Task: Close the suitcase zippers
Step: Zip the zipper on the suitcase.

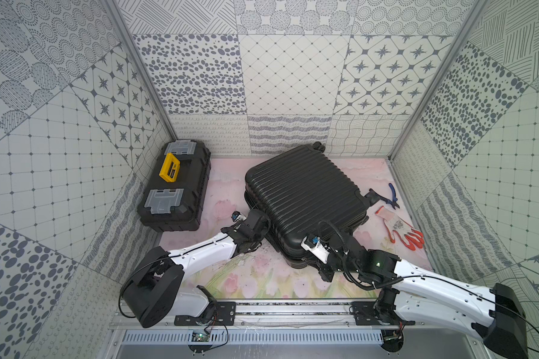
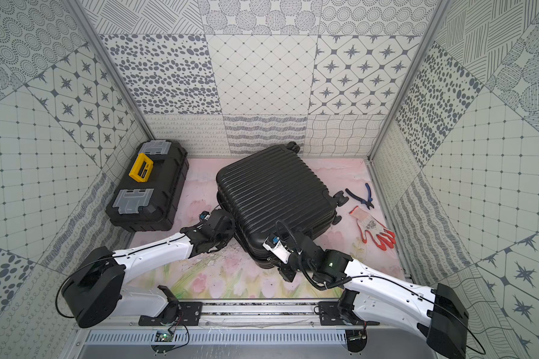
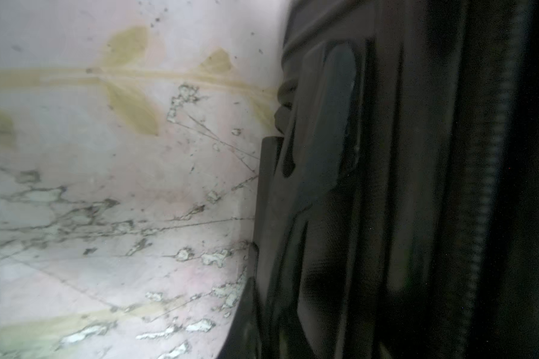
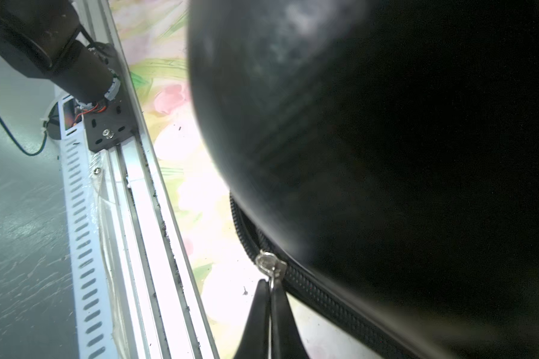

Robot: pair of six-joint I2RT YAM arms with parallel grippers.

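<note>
I should turn my right gripper and pull the slider along the open track [image 1: 274, 241] toward my left gripper, because the slider is at the suitcase's front corner [image 4: 271, 263] where the zipper track bends.
The black ribbed suitcase [image 1: 305, 195] lies flat on the flowered mat, seen in both top views, one front corner towards the arms. Its black zipper track [image 4: 324, 300] runs along the seam, and a silvery slider [image 4: 269, 262] sits at that front corner. My right gripper [image 4: 270, 284] is shut on the slider's thin metal pull tab. My left gripper [image 1: 263, 225] is pressed against the suitcase's left side. The left wrist view shows the flowered mat, the dark shell, a recessed handle [image 3: 339, 108] and a length of zipper track [image 3: 492, 174]. Its jaws are apart, and the suitcase's handle shows between them.
A black toolbox [image 1: 175, 186] with grey latches and a yellow handle stands at the left wall. Blue-handled pliers [image 1: 392, 195] and a white and orange glove [image 1: 400, 230] lie right of the suitcase. The metal rail [image 1: 293, 310] crosses the front edge. Patterned walls close in three sides.
</note>
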